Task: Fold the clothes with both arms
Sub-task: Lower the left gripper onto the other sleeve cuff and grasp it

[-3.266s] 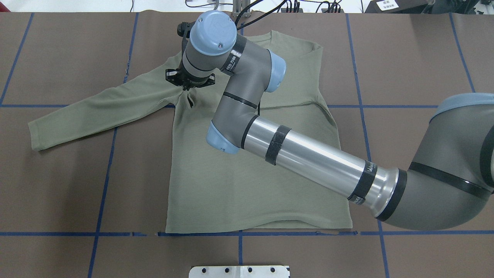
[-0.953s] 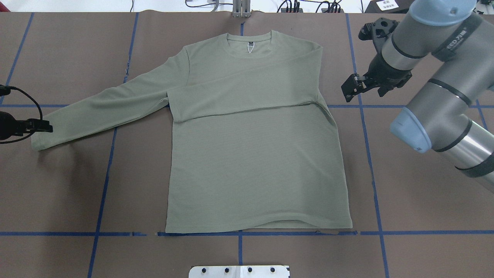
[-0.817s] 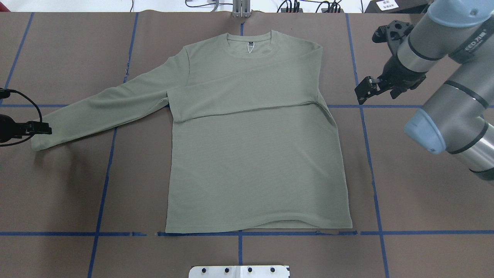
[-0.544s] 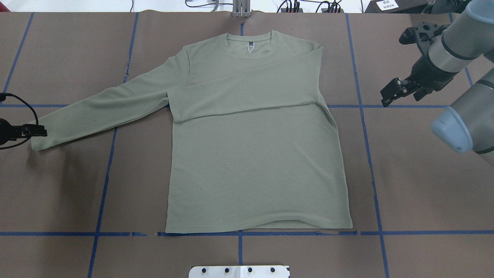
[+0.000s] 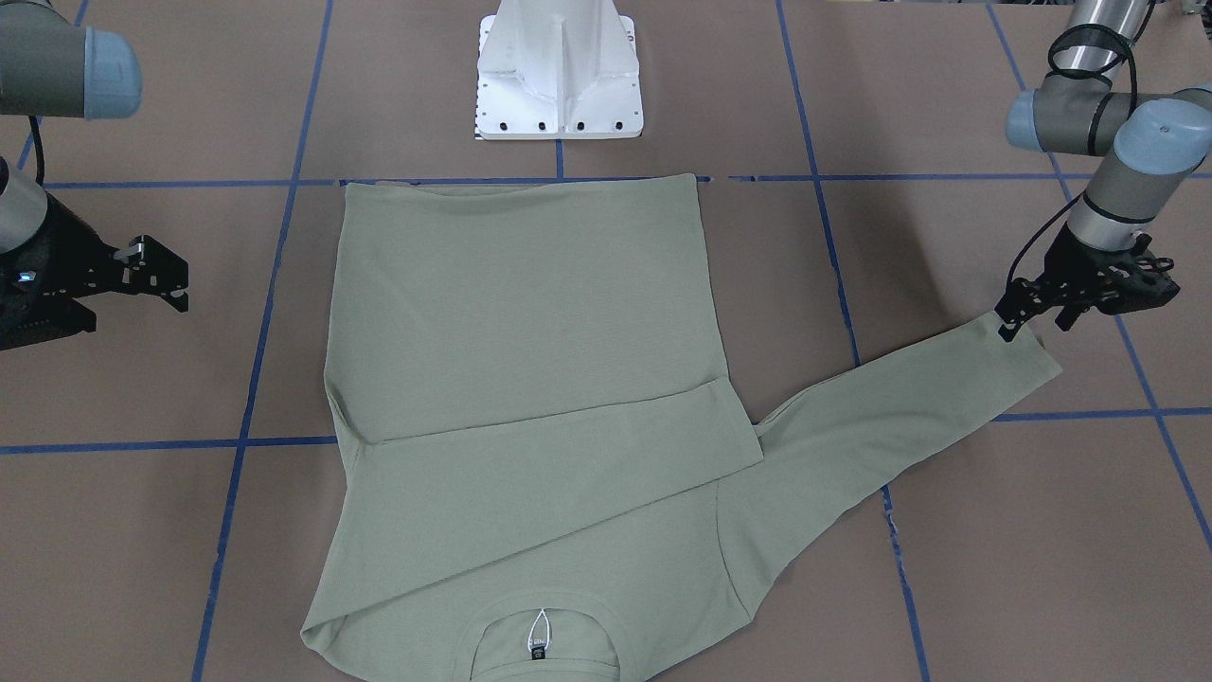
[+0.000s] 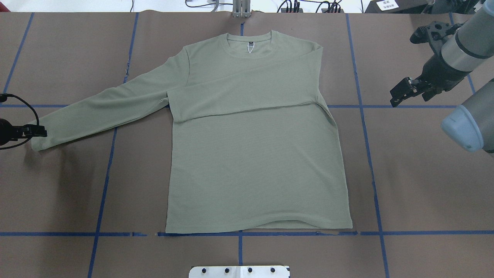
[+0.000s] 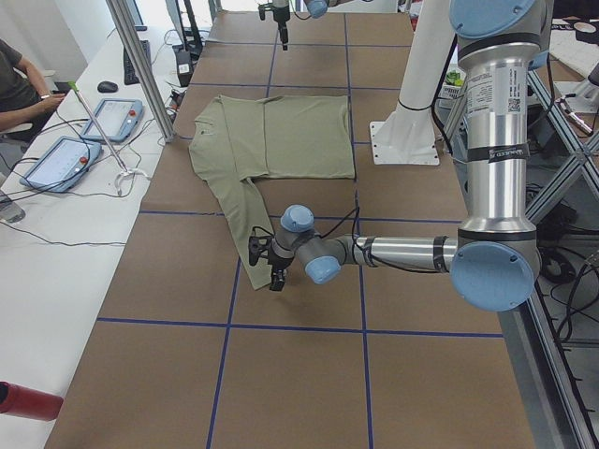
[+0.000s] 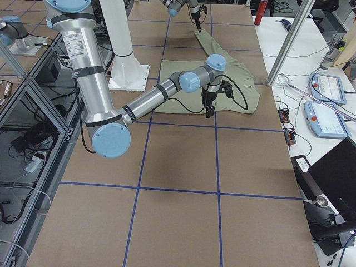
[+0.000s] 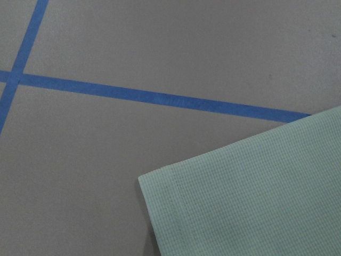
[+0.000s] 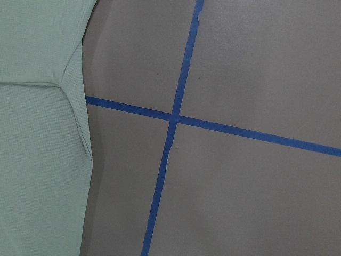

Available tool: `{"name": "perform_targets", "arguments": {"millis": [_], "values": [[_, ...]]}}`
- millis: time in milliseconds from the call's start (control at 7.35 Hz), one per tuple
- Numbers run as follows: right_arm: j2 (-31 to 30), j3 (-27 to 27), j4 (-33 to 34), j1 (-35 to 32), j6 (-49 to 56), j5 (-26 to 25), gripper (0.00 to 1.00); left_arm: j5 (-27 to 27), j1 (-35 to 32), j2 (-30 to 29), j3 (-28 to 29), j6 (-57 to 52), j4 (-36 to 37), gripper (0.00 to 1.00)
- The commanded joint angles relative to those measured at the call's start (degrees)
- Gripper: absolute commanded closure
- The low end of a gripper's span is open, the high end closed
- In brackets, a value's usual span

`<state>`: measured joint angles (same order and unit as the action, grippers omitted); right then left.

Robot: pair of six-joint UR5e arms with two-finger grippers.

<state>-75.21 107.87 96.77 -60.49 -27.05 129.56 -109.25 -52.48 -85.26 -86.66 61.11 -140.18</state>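
The folded sleeve (image 5: 557,468) lies across the chest, so the outstretched sleeve (image 5: 898,411) will fold over and get to the opposite side edge when the robot carries the outstretched sleeve's cuff across.
The sage-green long-sleeved shirt (image 6: 254,162) lies flat, collar at the far side, and also shows in the front-facing view (image 5: 530,313). One sleeve (image 6: 247,92) lies folded across the chest. The other sleeve (image 6: 104,108) stretches out to the left. My left gripper (image 6: 38,131) is open at that sleeve's cuff (image 9: 250,197), low over the table (image 5: 1032,320); I cannot tell if it touches the cloth. My right gripper (image 6: 408,99) is open and empty, off the shirt's right side near the shoulder (image 5: 175,284). The right wrist view shows the shirt's side edge (image 10: 37,133).
Blue tape lines (image 6: 370,162) divide the brown table cover into squares. The white pedestal base (image 5: 559,71) stands just behind the shirt's hem. A side bench with tablets (image 7: 61,159), a metal pole (image 7: 140,65) and a seated operator border the table's far side.
My right arm has left the shirt's left shoulder and pulled away to the right, past the shirt. My left gripper has come in at the outstretched cuff and sunk slightly.
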Motion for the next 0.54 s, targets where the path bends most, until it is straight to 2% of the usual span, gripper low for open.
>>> {"name": "perform_targets", "arguments": {"millis": [0, 408], "values": [[-0.02, 0.23, 0.00, -0.33, -0.02, 0.08, 0.00, -0.44, 0.01, -0.08, 3.32, 0.41, -4.37, 0.06], [-0.11, 0.58, 0.00, -0.59, -0.02, 0.17, 0.00, -0.44, 0.01, -0.08, 3.43, 0.50, -5.63, 0.12]]}}
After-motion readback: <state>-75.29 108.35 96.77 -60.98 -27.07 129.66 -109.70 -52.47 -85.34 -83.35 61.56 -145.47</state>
